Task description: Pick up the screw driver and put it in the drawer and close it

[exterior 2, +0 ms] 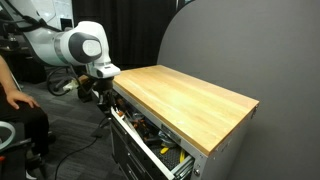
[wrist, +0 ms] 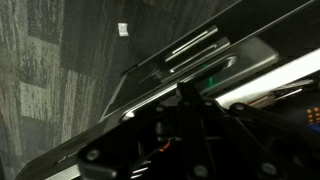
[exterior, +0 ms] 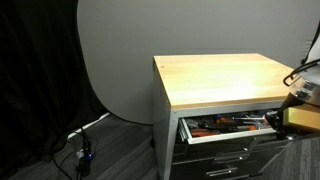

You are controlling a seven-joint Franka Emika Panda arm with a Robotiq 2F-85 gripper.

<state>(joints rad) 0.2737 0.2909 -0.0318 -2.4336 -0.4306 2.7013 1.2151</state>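
My gripper should keep pushing the drawer until it meets the cabinet, because the tools are inside the open drawer [exterior: 226,124] and my gripper is at the drawer front [exterior 2: 138,142].
The drawer [exterior: 226,136] is the top one of the wood-topped cabinet [exterior: 225,76]. It stands pulled open in both exterior views, with several tools lying in it [exterior 2: 150,138]. I cannot pick out the small black screw driver among them. My gripper [exterior: 291,108] is at the drawer's front, level with the top drawer, near the cabinet's corner [exterior 2: 103,92]. In the wrist view its dark fingers [wrist: 186,100] look pressed together with nothing between them. Whether they touch the drawer front is not clear.
Lower grey drawers with bar handles [wrist: 192,48] sit under the open one. A person [exterior 2: 14,100] sits by the arm's base. Cables and a small box [exterior: 84,152] lie on the carpet beside a grey backdrop [exterior: 115,55].
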